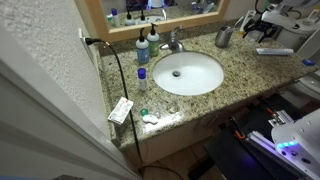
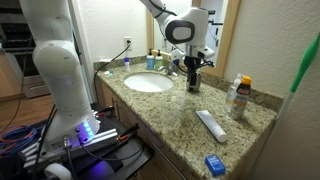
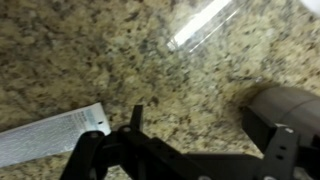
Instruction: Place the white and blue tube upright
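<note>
My gripper is hanging next to the grey cup, and the white and blue tube (image 2: 212, 126) is crosswise to its fingers. I should move over the tube's flat end (image 2: 201, 114) and turn so that my fingers straddle it.
The white and blue tube (image 2: 211, 125) lies flat on the granite counter; it also shows in an exterior view (image 1: 273, 51) and its flat end shows at the lower left of the wrist view (image 3: 50, 135). My gripper (image 2: 194, 80) hangs over the counter between the sink and the tube, apart from the tube. In the wrist view the gripper (image 3: 200, 130) is open and empty, with bare granite between its fingers. A grey cup (image 3: 285, 105) stands just beside the right finger.
The sink (image 1: 185, 72) is in the middle of the counter. Black-topped bottles (image 1: 142, 50) stand by the mirror and a flat white box (image 1: 121, 110) lies at the counter edge. Bottles (image 2: 238, 97) and a small blue item (image 2: 215, 164) sit near the tube.
</note>
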